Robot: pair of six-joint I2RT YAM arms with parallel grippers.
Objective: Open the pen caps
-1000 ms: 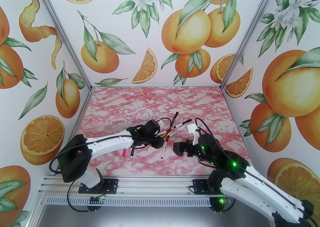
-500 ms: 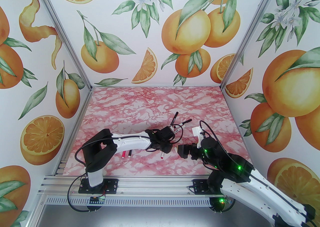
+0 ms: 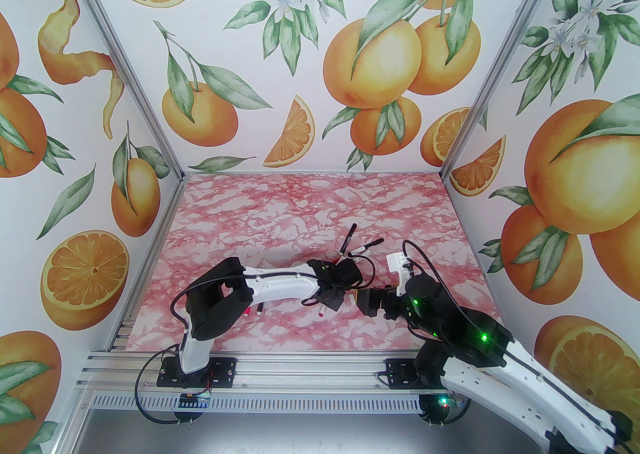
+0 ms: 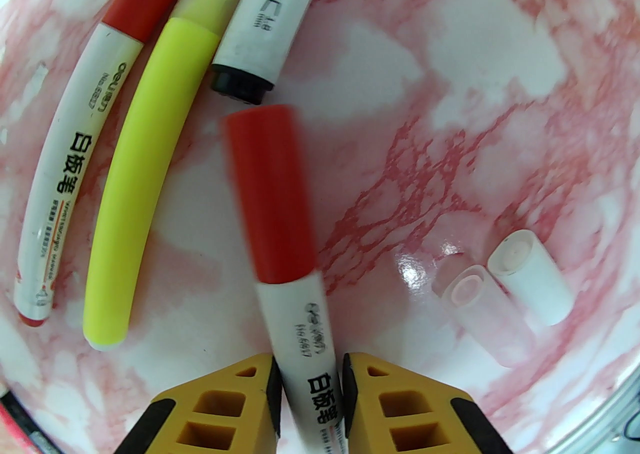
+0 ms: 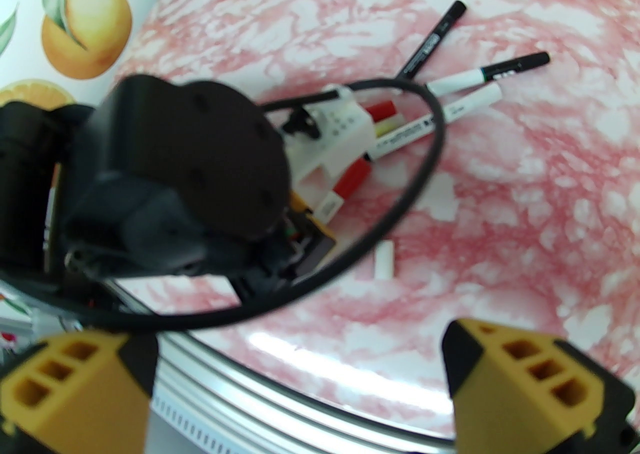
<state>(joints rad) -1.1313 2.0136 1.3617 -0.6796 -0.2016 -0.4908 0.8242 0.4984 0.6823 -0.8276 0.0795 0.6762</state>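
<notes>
My left gripper should lift the pen and my right gripper should take its red cap, because my left gripper holds only the pen's white body, low beside other pens.
In the left wrist view my left gripper [image 4: 310,367] is shut on the white barrel of a pen [image 4: 300,337], whose red pen cap [image 4: 270,197] points away from me. Beside it lie another red-capped white pen [image 4: 75,192], a neon yellow pen [image 4: 140,177] and a black-ended white marker [image 4: 265,17]. Two loose caps, one white [image 4: 530,282] and one translucent [image 4: 485,312], lie to the right. My right gripper [image 5: 300,392] stands open, facing the left gripper [image 3: 331,298] from close by on the right [image 3: 361,301].
More pens with black caps [image 3: 350,241] lie crossed just behind the two grippers. A black cable [image 5: 400,202] loops off the left wrist, in front of the right gripper. The pink marbled table [image 3: 280,202] stretches free toward the back wall.
The left arm has swung right and stretched out, carrying its gripper toward the right gripper. The right gripper has edged slightly right, away from it.
</notes>
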